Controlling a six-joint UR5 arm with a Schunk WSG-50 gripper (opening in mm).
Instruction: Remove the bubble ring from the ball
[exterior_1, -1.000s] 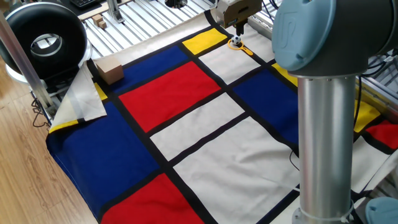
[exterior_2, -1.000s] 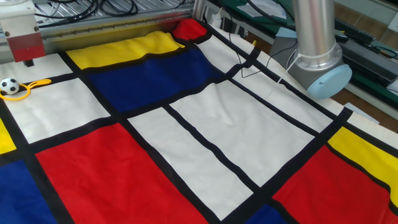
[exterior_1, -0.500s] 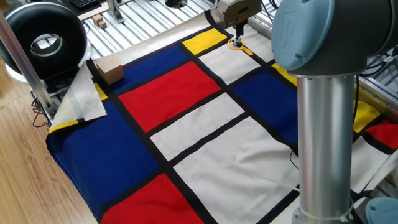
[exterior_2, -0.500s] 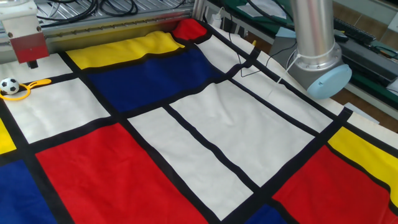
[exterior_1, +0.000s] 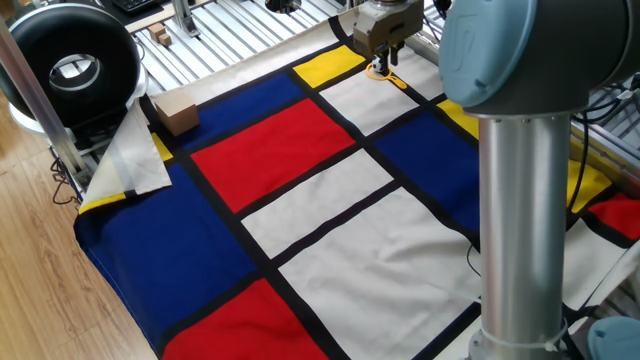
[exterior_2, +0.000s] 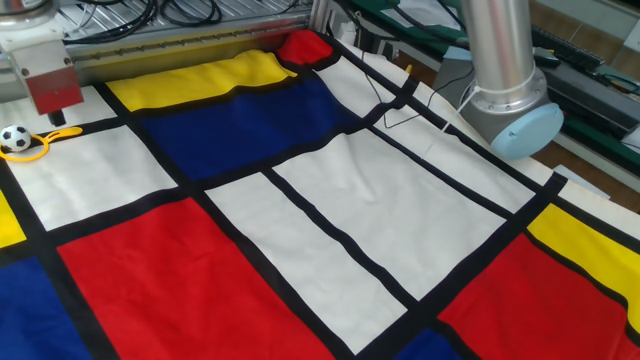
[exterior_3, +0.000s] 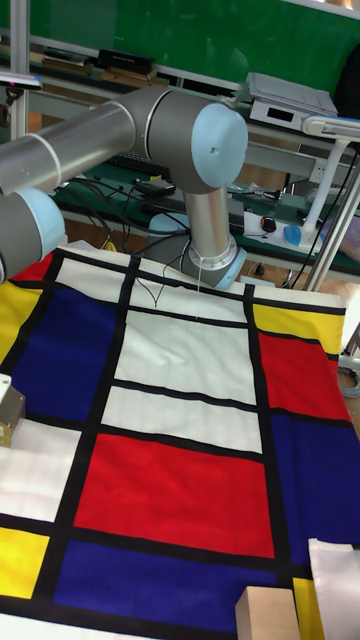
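The orange-yellow loop (exterior_1: 373, 74) is wide around the ball, so when I lift the bubble ring (exterior_1: 398, 84), it will come off and the ball will stay behind.
The ball (exterior_2: 14, 137), small and white with black patches, rests on a white cloth panel at the far corner. The bubble ring (exterior_2: 28, 154) lies around it, its orange-yellow loop encircling the ball and its short handle (exterior_2: 65, 131) pointing away. In one fixed view the bubble ring (exterior_1: 383, 73) shows; the ball is right beside the gripper's fingers there. My gripper (exterior_2: 58, 119) hangs low just above the handle, fingers pointing down, open, holding nothing. Seen from the other side, the gripper (exterior_1: 384, 62) stands right over the ring.
A colour-block cloth (exterior_1: 300, 170) of red, blue, white and yellow panels covers the table. A small wooden block (exterior_1: 174, 113) sits near the cloth's folded-back corner (exterior_1: 135, 155). The arm's grey column (exterior_1: 525, 220) rises at the near right. Metal rails (exterior_2: 170, 35) run behind the ball.
The gripper has come down and shifted over the ring's handle, turning slightly on its axis. The ball and ring have not moved.
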